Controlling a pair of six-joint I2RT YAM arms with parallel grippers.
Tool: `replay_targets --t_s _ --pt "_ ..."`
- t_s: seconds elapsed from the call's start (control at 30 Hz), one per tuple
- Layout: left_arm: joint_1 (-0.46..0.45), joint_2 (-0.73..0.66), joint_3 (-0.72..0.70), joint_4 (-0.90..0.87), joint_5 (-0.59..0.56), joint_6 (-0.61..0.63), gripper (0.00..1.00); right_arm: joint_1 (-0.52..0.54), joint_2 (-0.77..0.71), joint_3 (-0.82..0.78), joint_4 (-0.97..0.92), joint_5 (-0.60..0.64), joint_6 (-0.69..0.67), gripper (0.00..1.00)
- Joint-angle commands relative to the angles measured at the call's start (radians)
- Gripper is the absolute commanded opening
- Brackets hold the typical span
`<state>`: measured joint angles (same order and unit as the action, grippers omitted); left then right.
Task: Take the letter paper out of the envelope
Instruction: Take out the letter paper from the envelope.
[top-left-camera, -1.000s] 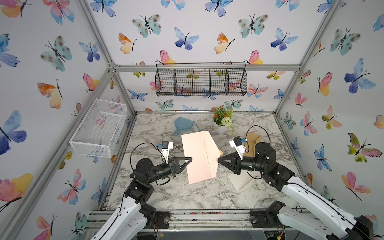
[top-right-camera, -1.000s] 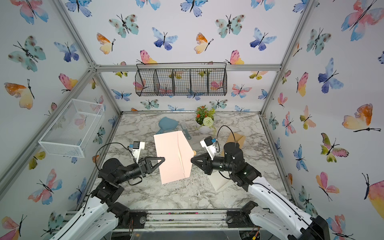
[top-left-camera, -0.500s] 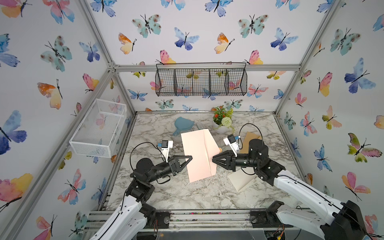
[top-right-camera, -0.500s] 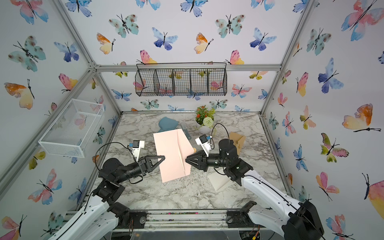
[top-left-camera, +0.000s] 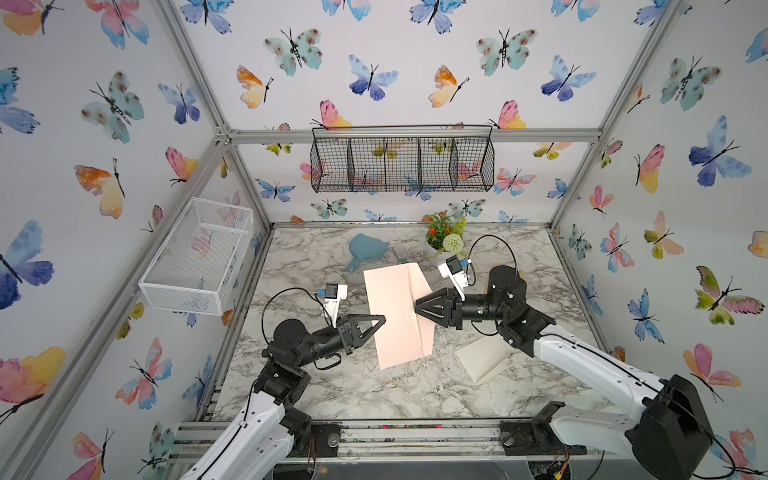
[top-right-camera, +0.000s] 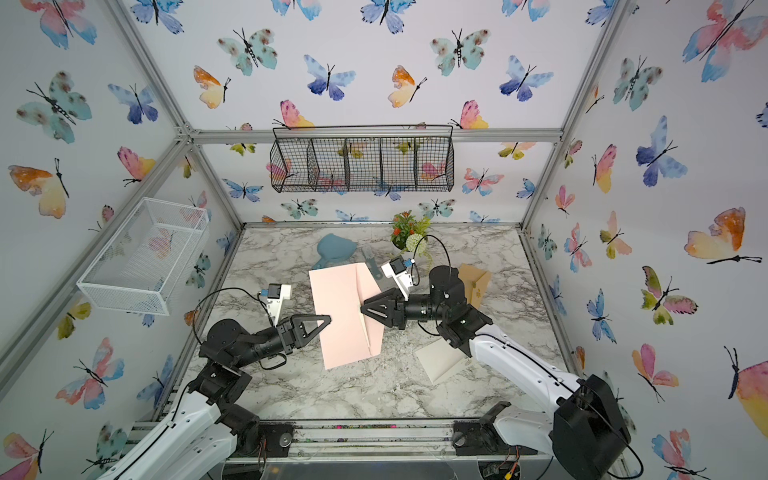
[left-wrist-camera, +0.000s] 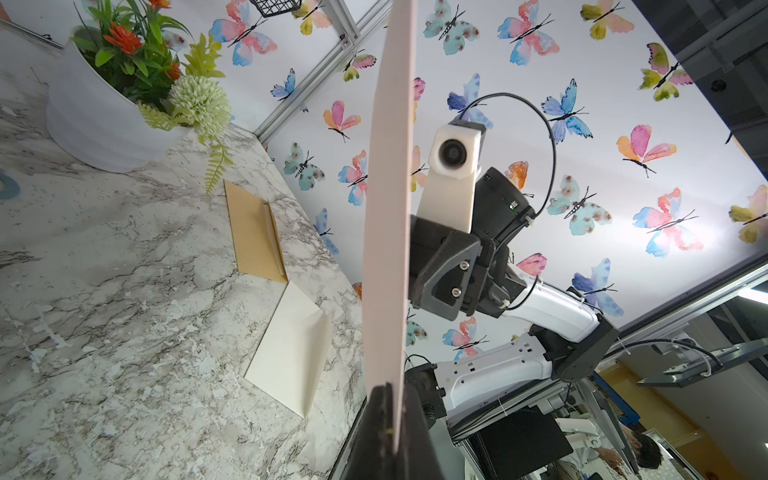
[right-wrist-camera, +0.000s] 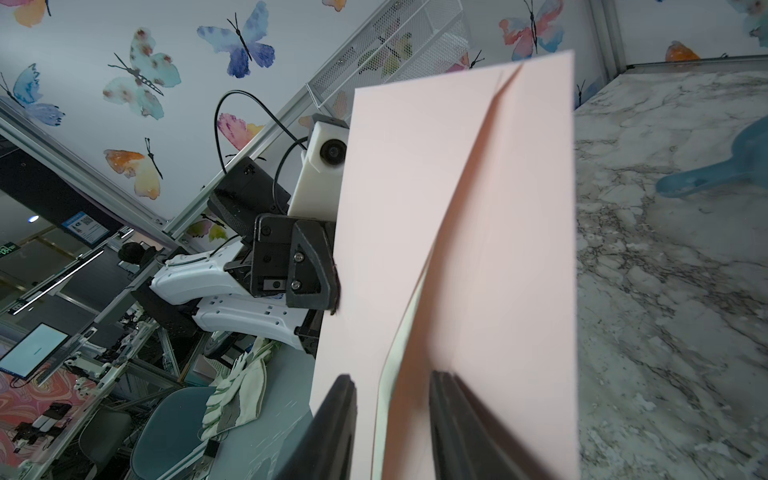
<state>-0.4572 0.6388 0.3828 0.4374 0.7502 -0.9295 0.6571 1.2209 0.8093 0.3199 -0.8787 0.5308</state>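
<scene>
Only a thin part of the letter paper (right-wrist-camera: 406, 324) can be seen next to the envelope's flap, so next my right gripper pinches just the letter paper's pale edge (right-wrist-camera: 386, 389) before it pulls.
A pink envelope (top-left-camera: 395, 316) (top-right-camera: 340, 316) hangs in the air above the marble table, flap side toward the right arm. My left gripper (top-left-camera: 383, 320) (left-wrist-camera: 392, 415) is shut on the envelope's (left-wrist-camera: 388, 208) left edge. At the opposite edge my right gripper (top-left-camera: 417, 309) (right-wrist-camera: 392, 374) is open, its fingers standing on either side of the flap's edge on the envelope (right-wrist-camera: 415, 187). A thin pale strip of the letter paper (right-wrist-camera: 390, 361) shows under that flap; the rest of it is hidden inside.
A cream envelope (top-left-camera: 486, 357) lies on the table under the right arm, with a brown envelope (top-right-camera: 473, 282) behind it. A flower pot (top-left-camera: 446, 239) and a blue scoop (top-left-camera: 365, 249) stand at the back. A white wire basket (top-left-camera: 199, 257) and a black one (top-left-camera: 401, 160) hang on the walls.
My right gripper has moved left to the envelope's flap edge and its jaws have spread apart. The left gripper has kept its hold in place.
</scene>
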Motion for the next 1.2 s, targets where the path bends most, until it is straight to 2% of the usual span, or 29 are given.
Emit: replay_targets --t_s 0.0,0.27,0.77,0.87,1.07,1.17 --pt "0.002 -0.010 -0.001 0.052 0.031 -0.004 0.01 0.001 0.005 0.003 0.059 -0.045 0.024 0.34" --pt "0.001 0.009 -0.012 0.092 0.033 -0.018 0.01 0.003 0.007 -0.023 0.095 -0.066 0.048 0.34" --pt "0.001 0.021 0.008 0.094 0.036 -0.015 0.01 0.016 0.032 -0.036 0.082 -0.069 0.043 0.25" --pt "0.001 0.021 0.007 0.094 0.036 -0.016 0.01 0.018 0.036 -0.036 0.074 -0.070 0.039 0.21" --pt "0.001 0.021 0.011 0.094 0.035 -0.016 0.01 0.021 0.045 -0.035 0.057 -0.072 0.031 0.01" --pt "0.001 0.018 0.009 0.081 0.031 -0.010 0.01 0.021 0.035 -0.032 0.025 -0.061 0.013 0.01"
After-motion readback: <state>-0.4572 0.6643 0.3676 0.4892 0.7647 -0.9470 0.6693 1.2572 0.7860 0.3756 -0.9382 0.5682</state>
